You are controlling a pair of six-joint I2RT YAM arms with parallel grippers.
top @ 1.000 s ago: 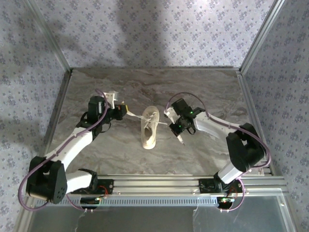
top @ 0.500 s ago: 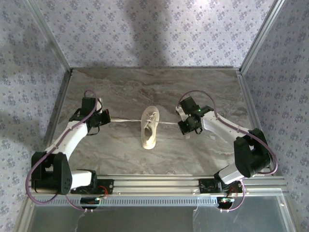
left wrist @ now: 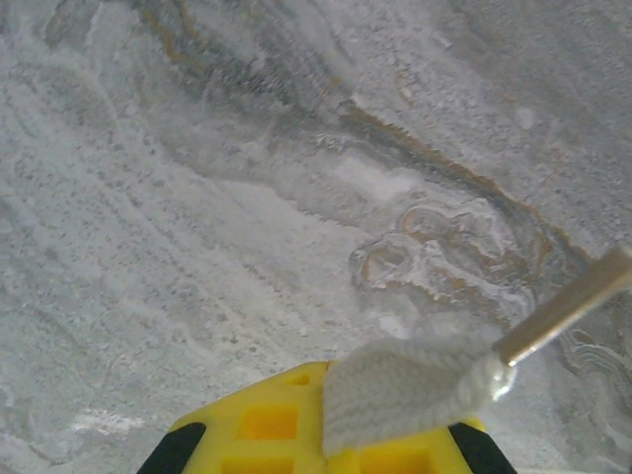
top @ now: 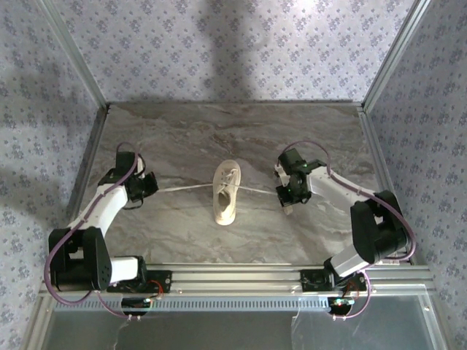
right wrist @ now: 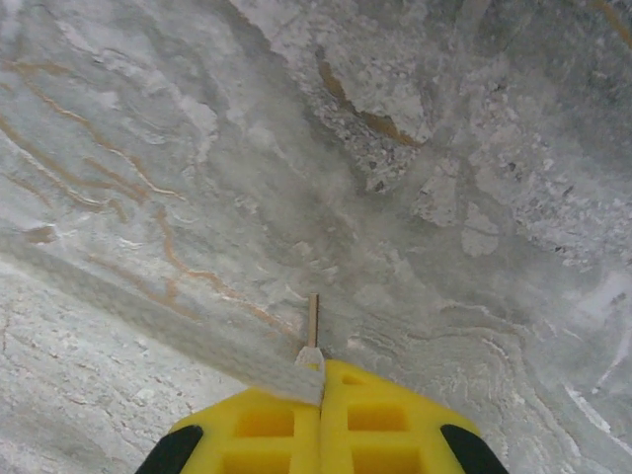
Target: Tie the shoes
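Note:
The white laces [top: 186, 187] run straight and taut from the shoe to both of my grippers, so my left gripper should keep pulling away until the knot [top: 229, 184] sits tight, then let go.
A small cream shoe [top: 226, 197] lies mid-table, toe toward the far edge. Its white laces run out taut to both sides. The left lace [top: 179, 188] stretches to my left gripper [top: 148, 186], which is shut on it; in the left wrist view the lace end [left wrist: 410, 387] and its clear tip [left wrist: 568, 303] stick out of the yellow fingers [left wrist: 267, 425]. The right lace [top: 255, 189] leads to my right gripper [top: 286, 197], shut on it; the right wrist view has the lace [right wrist: 178, 326] entering the closed yellow fingers [right wrist: 375, 420], its tip [right wrist: 312, 321] poking up.
The marble table [top: 219, 131] is walled by patterned panels left [top: 66, 131], right [top: 408, 124] and behind. An aluminium rail [top: 241, 277] with the arm bases runs along the near edge. Both arms bend outward toward the side walls at the elbows and reach in over the table.
Both grippers have moved apart, left further left and right further right, pulling the laces out straight and taut. The shoe has stayed in place.

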